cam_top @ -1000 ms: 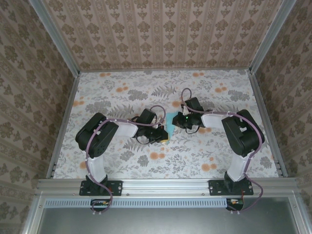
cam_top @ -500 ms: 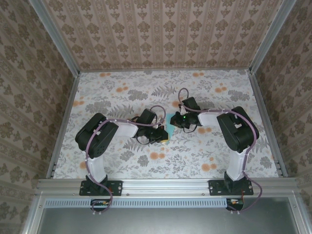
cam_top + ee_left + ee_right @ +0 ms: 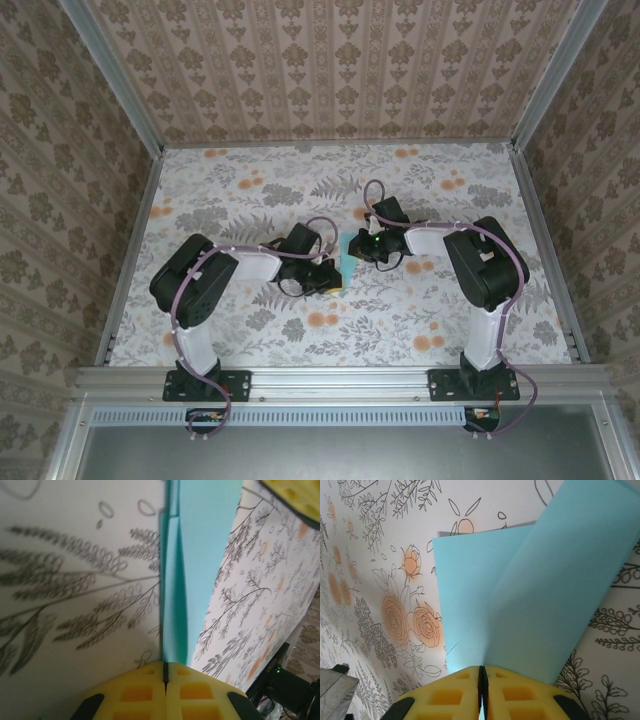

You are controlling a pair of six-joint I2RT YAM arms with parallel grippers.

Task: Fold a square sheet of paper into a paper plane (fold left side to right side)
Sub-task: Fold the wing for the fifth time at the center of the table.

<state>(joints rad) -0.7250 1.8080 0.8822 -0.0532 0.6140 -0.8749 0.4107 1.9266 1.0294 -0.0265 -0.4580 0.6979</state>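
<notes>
The paper's folded edge [image 3: 174, 595] bulges open at my left gripper's fingers, so I should sweep that gripper back over the doubled strip [image 3: 199, 600] of the paper to flatten it.
The square sheet of paper [image 3: 347, 264] is light blue and lies partly folded at the table's middle, between both grippers. In the right wrist view, one half of the sheet [image 3: 470, 595] lies flat. The other half [image 3: 555, 590] rises over it at a slant. My right gripper [image 3: 482, 672] is shut on the paper where the two halves meet. In the left wrist view the paper [image 3: 200, 545] stands as a narrow doubled strip running away from my left gripper [image 3: 165, 671]. That gripper is shut, with the fold's edge at its pad tips. The left gripper [image 3: 329, 276] is at the sheet's near left and the right gripper [image 3: 364, 247] at its far right.
The floral tabletop [image 3: 250, 190] is bounded by metal rails and patterned walls on the left, back and right. The right gripper's yellow pad [image 3: 295, 495] shows at the top right of the left wrist view. Both arm bases stand at the near edge.
The right arm has swung its elbow to the left and carried its gripper slightly back and left. More of the blue strip shows between the grippers. The left arm has shifted only slightly.
</notes>
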